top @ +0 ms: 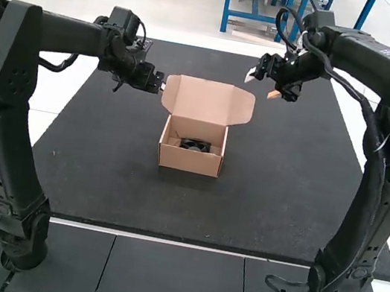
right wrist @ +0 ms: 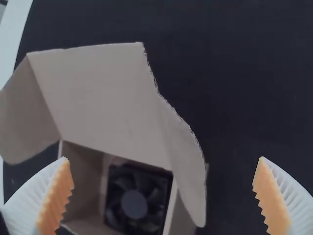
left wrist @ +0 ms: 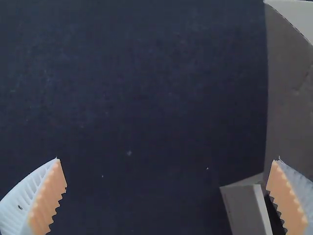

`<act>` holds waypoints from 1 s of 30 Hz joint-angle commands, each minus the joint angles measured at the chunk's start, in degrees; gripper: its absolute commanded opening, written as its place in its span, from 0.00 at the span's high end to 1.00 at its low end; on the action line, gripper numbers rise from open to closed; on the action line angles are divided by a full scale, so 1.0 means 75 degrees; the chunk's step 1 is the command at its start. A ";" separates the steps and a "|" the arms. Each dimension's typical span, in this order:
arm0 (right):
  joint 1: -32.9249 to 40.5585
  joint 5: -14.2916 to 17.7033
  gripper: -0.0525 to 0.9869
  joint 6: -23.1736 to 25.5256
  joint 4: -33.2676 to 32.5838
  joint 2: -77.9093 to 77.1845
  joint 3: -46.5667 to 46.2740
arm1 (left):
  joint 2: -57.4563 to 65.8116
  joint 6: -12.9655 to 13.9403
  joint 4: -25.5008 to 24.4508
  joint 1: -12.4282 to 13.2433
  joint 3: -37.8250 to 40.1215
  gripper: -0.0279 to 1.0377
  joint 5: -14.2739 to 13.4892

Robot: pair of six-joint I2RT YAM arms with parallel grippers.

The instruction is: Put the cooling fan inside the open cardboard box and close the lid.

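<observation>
I expect the side flap (top: 242, 107) to bend inward along a crease (top: 230, 106) when I fold it with my right gripper, because that crease joins the side flap to the box's lid.
A small cardboard box (top: 190, 156) stands open on the black mat, its lid (top: 207, 100) upright at the back. The black cooling fan (top: 195, 145) lies flat inside the box; the right wrist view looks down on the fan (right wrist: 138, 201) under the raised lid (right wrist: 102, 105). My left gripper (top: 157, 81) hovers open just beside the lid's left edge, with the lid's side flap (left wrist: 288, 88) near one fingertip (left wrist: 286, 200). My right gripper (top: 262, 82) hangs open above and behind the lid's right corner, holding nothing.
The black mat (top: 99, 174) covers most of the table, with white tabletop (top: 53, 94) at its left and right. Bare mat lies in front of and beside the box.
</observation>
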 commanded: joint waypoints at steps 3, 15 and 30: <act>-0.0002 0.0065 0.21 -0.0092 -0.0152 0.0075 0.0071 | -0.0242 -0.0068 -0.0006 -0.0161 0.0271 0.07 0.0114; 0.0009 0.0065 0.33 -0.0104 -0.0069 0.0602 0.0082 | -0.0312 -0.0080 -0.0029 -0.0231 0.0283 0.07 0.0102; 0.0009 0.0065 0.90 -0.0150 0.0329 0.0731 0.0188 | -0.0336 -0.0080 0.0018 -0.0231 0.0283 0.07 0.0102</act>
